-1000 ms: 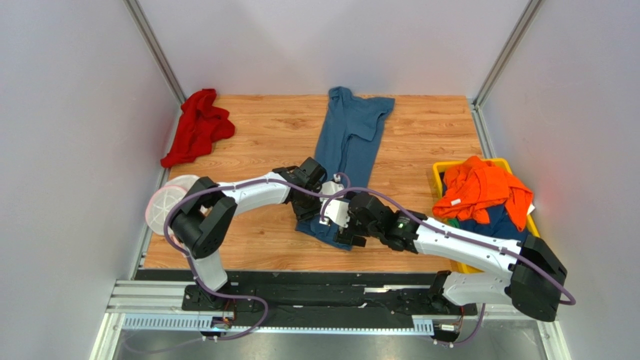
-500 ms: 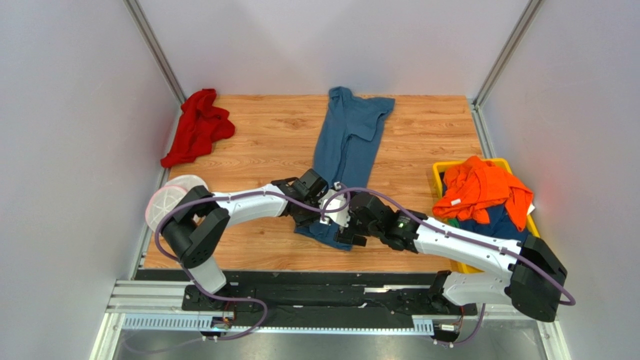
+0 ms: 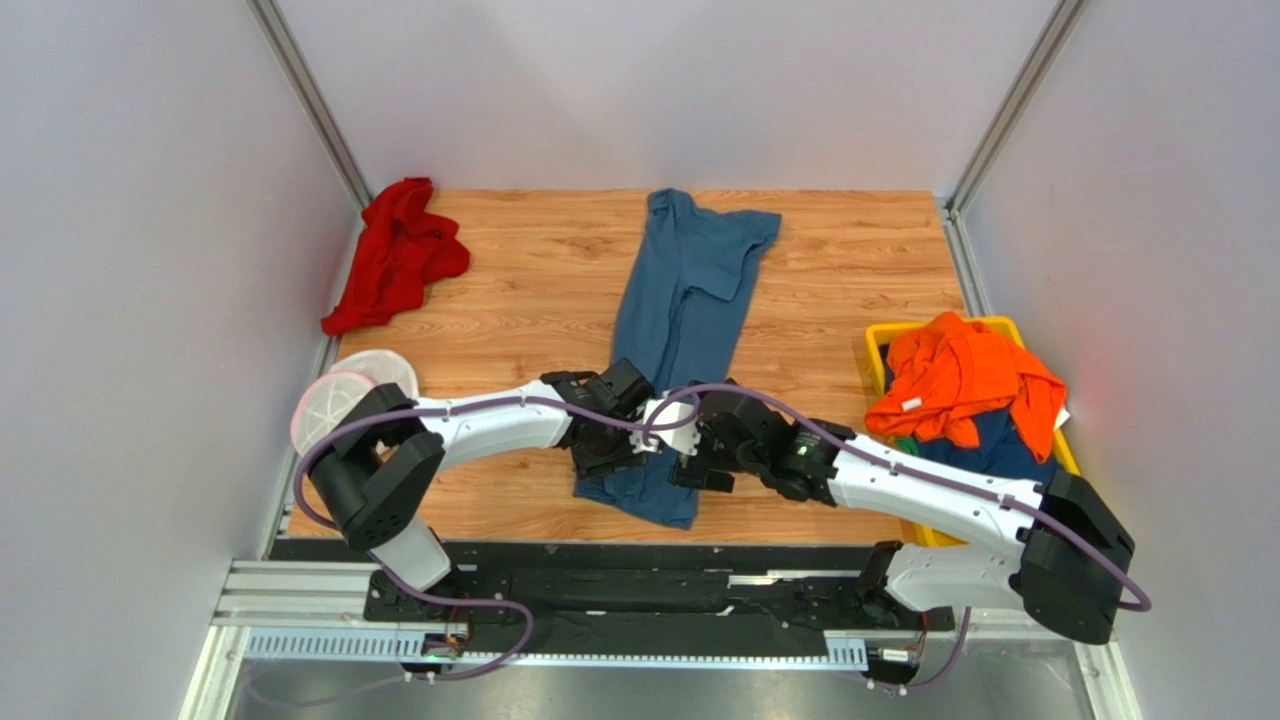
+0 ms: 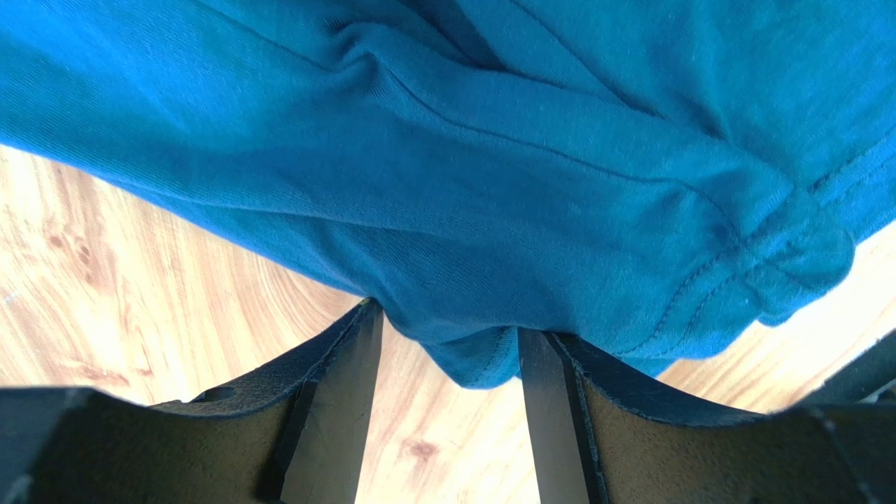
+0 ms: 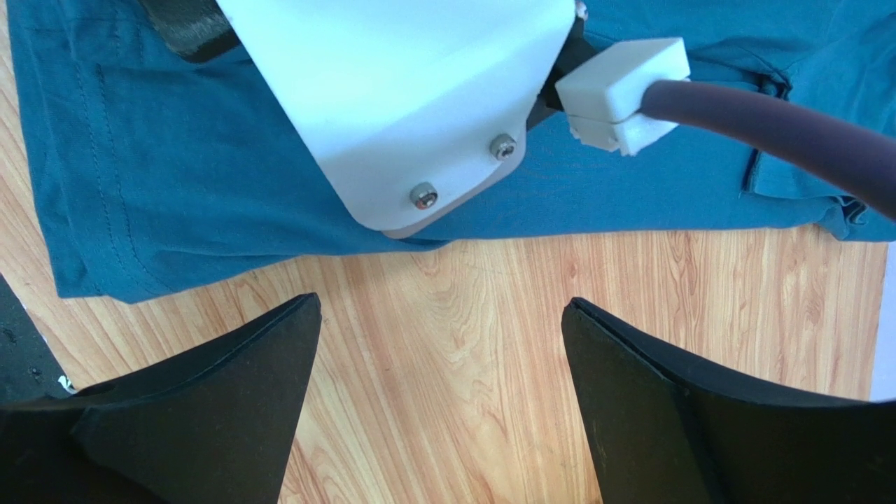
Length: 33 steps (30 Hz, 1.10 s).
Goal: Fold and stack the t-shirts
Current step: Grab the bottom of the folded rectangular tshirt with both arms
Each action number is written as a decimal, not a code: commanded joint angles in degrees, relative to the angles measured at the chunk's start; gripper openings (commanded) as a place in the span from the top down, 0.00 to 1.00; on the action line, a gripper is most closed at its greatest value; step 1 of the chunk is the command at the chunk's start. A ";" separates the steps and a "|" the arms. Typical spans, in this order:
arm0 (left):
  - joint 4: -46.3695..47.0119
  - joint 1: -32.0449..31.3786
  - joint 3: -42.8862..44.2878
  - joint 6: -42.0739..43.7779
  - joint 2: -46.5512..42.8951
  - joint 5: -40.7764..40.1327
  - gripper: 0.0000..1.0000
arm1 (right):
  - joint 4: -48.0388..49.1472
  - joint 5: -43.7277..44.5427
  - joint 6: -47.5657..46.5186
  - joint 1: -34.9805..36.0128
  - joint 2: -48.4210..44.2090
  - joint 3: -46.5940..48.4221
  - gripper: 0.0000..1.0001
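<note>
My left gripper needs to move toward the stitched hem [image 4: 678, 313] and pinch its corner before folding, because its fingers are on either side of a bunched fold [image 4: 457, 334] short of the blue t-shirt's near hem.
A long teal-blue t-shirt [image 3: 684, 293] lies folded narrow down the middle of the wooden table, its near hem by the arms. My left gripper [image 3: 609, 450] is at that near end, shut on a bunched fold of the blue cloth [image 4: 505, 158], which fills the gap between its fingertips [image 4: 444, 341]. My right gripper [image 3: 694, 458] stands open just right of it, over bare wood [image 5: 442, 315], with the shirt's edge [image 5: 158, 210] and the left arm's white wrist [image 5: 421, 95] ahead. An orange t-shirt [image 3: 962, 383] lies heaped over a navy one [image 3: 999, 435] at the right.
The orange and navy shirts sit in a yellow bin [image 3: 876, 342] at the table's right edge. A crumpled red cloth [image 3: 394, 252] lies at the far left corner. A round white-and-pink mesh disc [image 3: 334, 402] rests at the left edge. Grey walls enclose the table.
The left gripper has drawn back toward the near edge and slightly left, dragging the blue t-shirt with it. The right gripper has stayed almost in place and open.
</note>
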 commanded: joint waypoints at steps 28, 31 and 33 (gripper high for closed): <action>1.74 1.19 -9.72 6.53 -18.46 14.91 0.39 | -5.05 -14.62 2.15 6.04 1.51 1.70 0.16; 2.01 3.65 -9.20 7.14 -17.06 16.58 0.39 | -4.61 -14.70 1.71 6.66 3.36 2.23 0.17; 1.92 4.62 -9.46 8.11 -16.44 17.02 0.39 | -3.91 -14.88 1.27 6.75 4.33 2.15 0.17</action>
